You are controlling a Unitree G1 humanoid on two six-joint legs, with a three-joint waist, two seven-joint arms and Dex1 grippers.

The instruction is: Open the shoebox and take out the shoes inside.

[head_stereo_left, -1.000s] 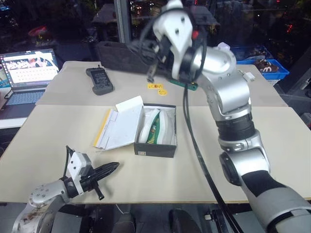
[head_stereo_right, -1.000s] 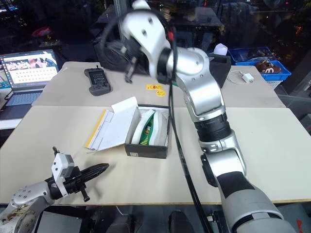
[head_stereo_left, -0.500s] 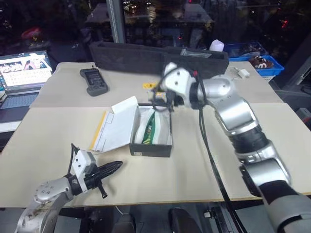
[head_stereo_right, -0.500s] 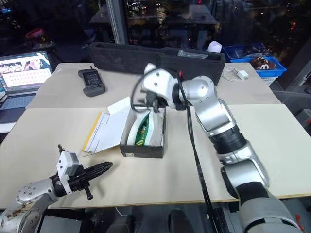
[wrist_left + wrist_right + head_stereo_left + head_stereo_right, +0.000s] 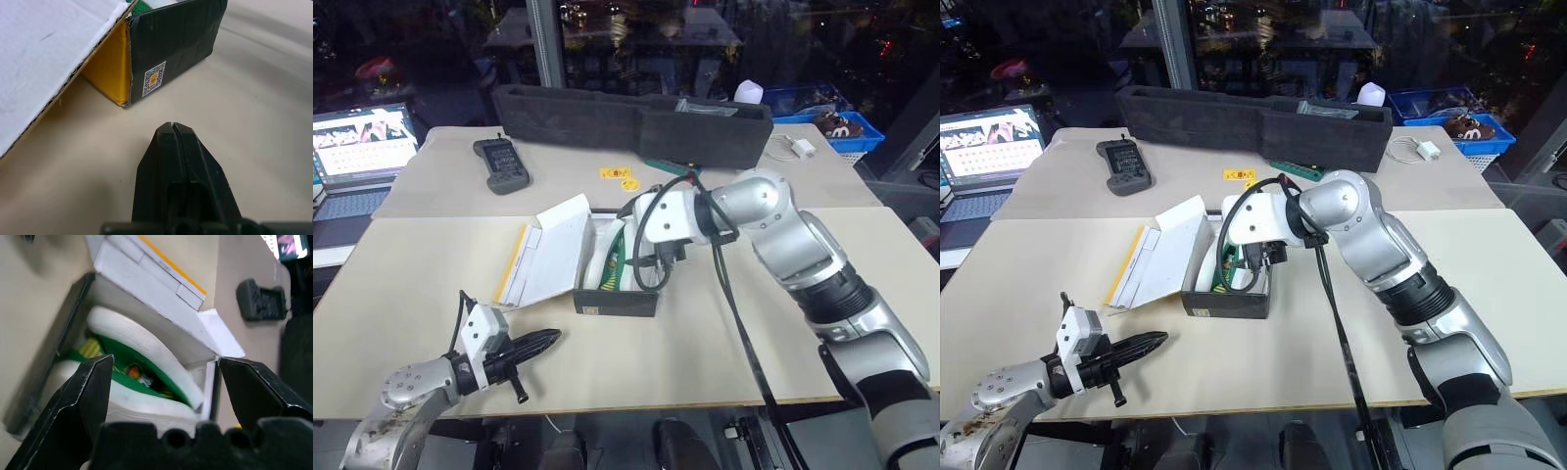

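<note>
I expect the shoe farther from the lid (image 5: 142, 404) to come out by itself when I lift its white sole, because a dark gap (image 5: 157, 384) runs between the green uppers.
The shoebox (image 5: 617, 298) stands open in the middle of the table, its white-lined yellow lid (image 5: 548, 257) laid back to the left. The green shoes (image 5: 142, 363) with pale soles lie on their sides inside it. My right gripper (image 5: 651, 272) hangs over the box's right half, open, pointing down at the shoes, with one finger (image 5: 80, 404) on either side of them in the right wrist view; nothing is held. My left gripper (image 5: 551, 338) is shut and empty, low near the table's front edge, aimed at the box's black end (image 5: 176, 39).
A long dark grey foam case (image 5: 626, 116) runs along the back of the table. A black handheld device (image 5: 501, 163) and a laptop (image 5: 362, 147) sit at the back left, yellow tags (image 5: 619, 176) behind the box, and a blue bin (image 5: 832, 122) at the far right.
My right gripper has come down from high above the table to just over the open box, rolled its wrist and opened. The left gripper stayed put. The camera shifted.
</note>
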